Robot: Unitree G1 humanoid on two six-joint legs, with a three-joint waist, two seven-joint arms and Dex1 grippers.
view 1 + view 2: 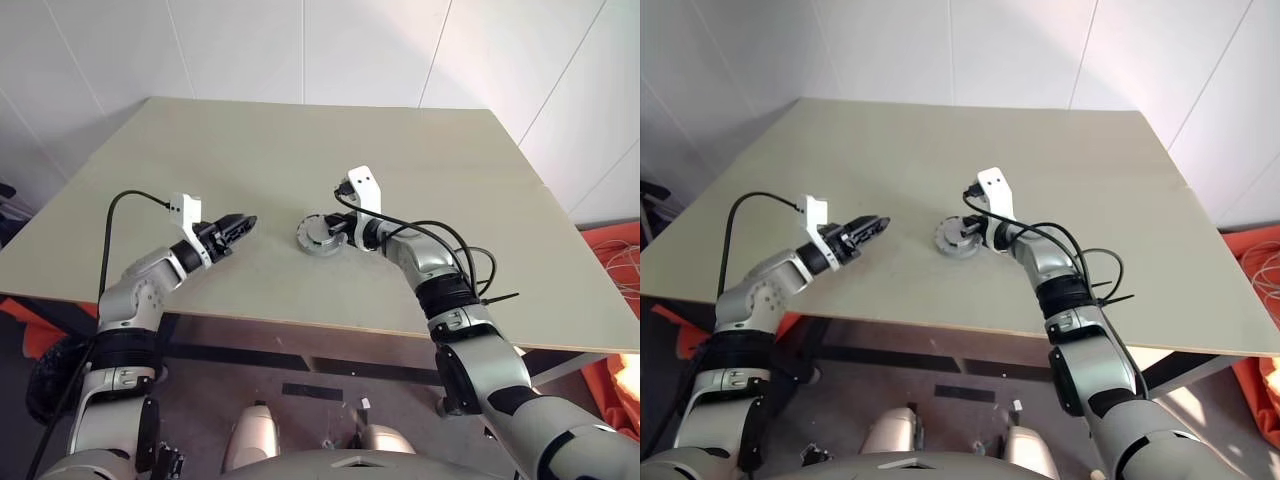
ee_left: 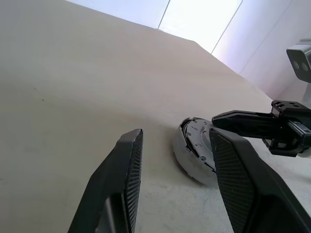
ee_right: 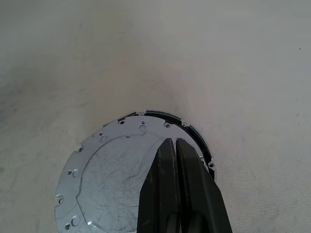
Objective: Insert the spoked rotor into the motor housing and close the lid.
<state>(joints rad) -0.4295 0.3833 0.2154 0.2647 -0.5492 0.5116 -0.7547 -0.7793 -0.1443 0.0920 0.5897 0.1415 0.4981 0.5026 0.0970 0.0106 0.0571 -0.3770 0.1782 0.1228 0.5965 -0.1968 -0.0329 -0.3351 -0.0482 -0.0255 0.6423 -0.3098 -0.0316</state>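
My right gripper should open and reach across the lid plate [image 3: 116, 177] to straighten it, because it sits off-centre and leaves the housing's dark rim [image 3: 198, 140] showing along one side.
The motor housing [image 1: 316, 237] sits near the middle of the table, a short round puck. A flat silver lid plate [image 3: 109, 177] with small holes lies on top of it, and the housing's dark rim [image 3: 200, 141] shows along one side. The spoked rotor is hidden. My right gripper [image 3: 171, 142] is shut, its fingertips over the lid's edge, and it holds nothing. In the left wrist view the right gripper [image 2: 217, 118] reaches over the housing [image 2: 192, 158]. My left gripper [image 1: 241, 224] hovers open to the left of the housing, apart from it, with nothing between its fingers [image 2: 132, 160].
The pale table [image 1: 300, 150] stretches wide behind and around the housing. Its front edge [image 1: 300, 325] runs just below both grippers. Orange items [image 1: 615, 260] lie on the floor past the right edge.
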